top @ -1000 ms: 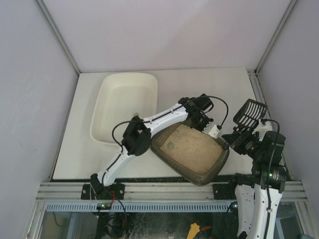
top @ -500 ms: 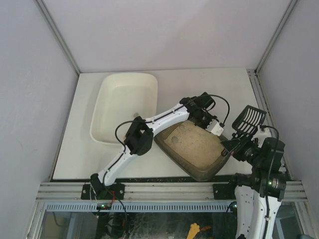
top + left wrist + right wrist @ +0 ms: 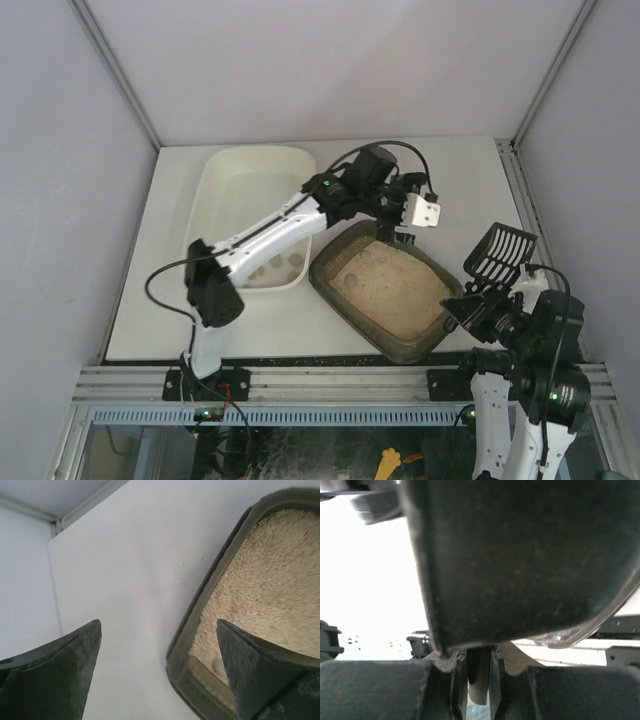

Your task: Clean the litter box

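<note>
The litter box's far corner (image 3: 364, 228) beside the pale lump (image 3: 351, 280) is crowded by my left gripper, which should retreat before my right gripper brings the scoop to the lump.
The litter box (image 3: 388, 292), a dark translucent tray of beige sandy litter (image 3: 265, 575), lies at an angle on the table near the front right. A pale lump (image 3: 218, 666) sits in its left corner. My left gripper (image 3: 393, 228) hovers over the box's far corner, open and empty. In the left wrist view the left gripper (image 3: 159, 622) straddles the box's rim (image 3: 200, 615), one finger over the table and one over the litter. My right gripper (image 3: 478, 305) is shut on the handle (image 3: 479, 680) of a black slotted scoop (image 3: 500, 250), held beside the box's right end.
A larger white tub (image 3: 230, 200) stands left of the litter box with a few small lumps (image 3: 272, 266) at its near end. The enclosure walls stand close on all sides, and an aluminium rail (image 3: 330, 380) runs along the front edge.
My left gripper has opened, let go of the litter box's far rim and risen toward the back. The box has shifted and settled flat. My right arm has drawn slightly nearer with the scoop.
</note>
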{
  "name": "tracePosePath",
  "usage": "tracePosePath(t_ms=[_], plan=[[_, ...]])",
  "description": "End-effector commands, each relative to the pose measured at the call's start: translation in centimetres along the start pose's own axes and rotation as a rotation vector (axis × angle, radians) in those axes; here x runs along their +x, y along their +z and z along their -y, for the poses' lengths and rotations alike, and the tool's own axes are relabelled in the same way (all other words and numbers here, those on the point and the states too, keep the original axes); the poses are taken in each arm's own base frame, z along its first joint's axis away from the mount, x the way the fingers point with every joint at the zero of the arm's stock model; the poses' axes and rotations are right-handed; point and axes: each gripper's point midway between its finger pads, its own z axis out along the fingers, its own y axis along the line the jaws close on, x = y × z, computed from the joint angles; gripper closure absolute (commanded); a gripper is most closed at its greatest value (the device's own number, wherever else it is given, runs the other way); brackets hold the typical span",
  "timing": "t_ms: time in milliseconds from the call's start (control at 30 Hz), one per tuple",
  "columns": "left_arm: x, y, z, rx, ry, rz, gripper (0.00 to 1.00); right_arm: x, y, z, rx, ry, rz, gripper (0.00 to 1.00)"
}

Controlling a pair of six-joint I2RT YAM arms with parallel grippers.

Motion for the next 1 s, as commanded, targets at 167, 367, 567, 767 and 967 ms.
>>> tracePosePath(t_ms=[167, 367, 567, 767, 967], plan=[[2.7, -13.7, -4.5, -0.59, -0.799, -0.025, 0.0, -0.1, 0.2, 0.0, 0.133, -0.11, -0.322, 1.0], [5.7, -21.8, -5.0, -0.908, -1.056, -0.066, 0.0, -3.6, 1.9, 2.1, 0.427, -0.554, -0.438, 1.0], [7.3, -26.5, -4.5, -1.029, -1.147, 0.018, 0.0, -1.7, 7.8, -1.9, 0.221, -0.911, -0.527, 1.0], [8.6, -31.4, -4.0, -1.125, -1.202, 0.049, 0.0, -6.5, 13.4, -1.9, 0.272, -1.263, -0.38, 1.0], [11.2, -33.7, -1.9, -1.165, -1.277, 0.039, 0.0, -6.7, 13.6, 3.8, 0.297, -1.529, -0.568, 1.0]])
